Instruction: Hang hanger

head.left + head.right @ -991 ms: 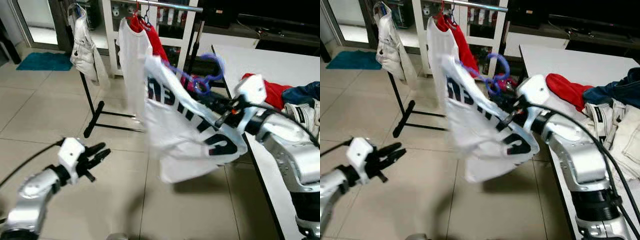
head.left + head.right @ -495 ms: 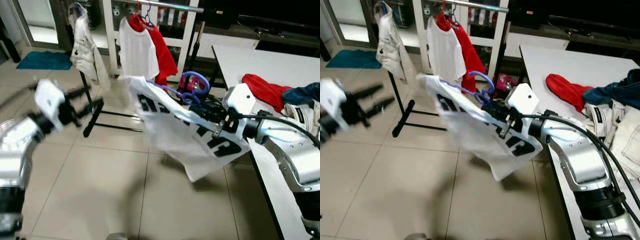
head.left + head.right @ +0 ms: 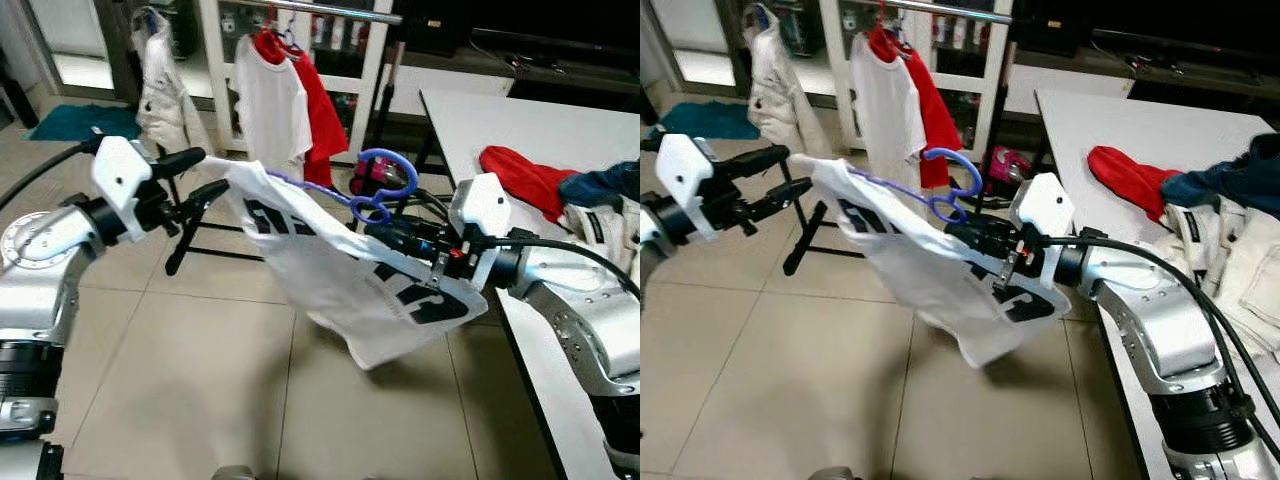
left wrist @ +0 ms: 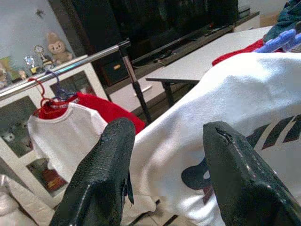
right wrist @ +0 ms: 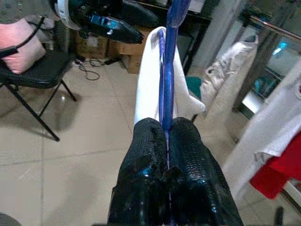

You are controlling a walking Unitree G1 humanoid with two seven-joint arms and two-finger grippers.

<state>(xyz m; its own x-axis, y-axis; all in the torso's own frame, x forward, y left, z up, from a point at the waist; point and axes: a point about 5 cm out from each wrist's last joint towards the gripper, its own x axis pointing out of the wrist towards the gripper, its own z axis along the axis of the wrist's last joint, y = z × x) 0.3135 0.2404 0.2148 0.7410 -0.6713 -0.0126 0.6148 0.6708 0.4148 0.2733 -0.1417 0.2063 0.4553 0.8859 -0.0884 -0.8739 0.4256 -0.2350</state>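
My gripper will pull the shirt's shoulder. The white shirt's lower edge [image 3: 364,362] droops limp, so its top edge [image 3: 325,212] will then go tight while the cloth below hangs loose.
A blue hanger [image 3: 386,186] carries a white shirt with black lettering [image 3: 345,275], held out nearly level in front of me. My right gripper [image 3: 378,228] is shut on the hanger just below its hook, and the blue wire runs out from between the closed fingers [image 5: 151,155]. My left gripper [image 3: 205,175] is open at the shirt's far shoulder end, where white cloth [image 4: 188,117] lies between its two fingers. Behind stands the clothes rack with its metal rail [image 3: 335,10].
A white tee [image 3: 268,105] and a red tee [image 3: 322,100] hang on the rail, and a pale jacket [image 3: 160,80] hangs further left. The rack's black foot [image 3: 185,250] crosses the tiled floor. On my right is a white table [image 3: 480,115] with a pile of clothes [image 3: 525,175].
My left arm has come up from low near the floor to the shirt's shoulder end. My right gripper has lowered the hanger and laid it flatter, so the shirt stretches out leftwards.
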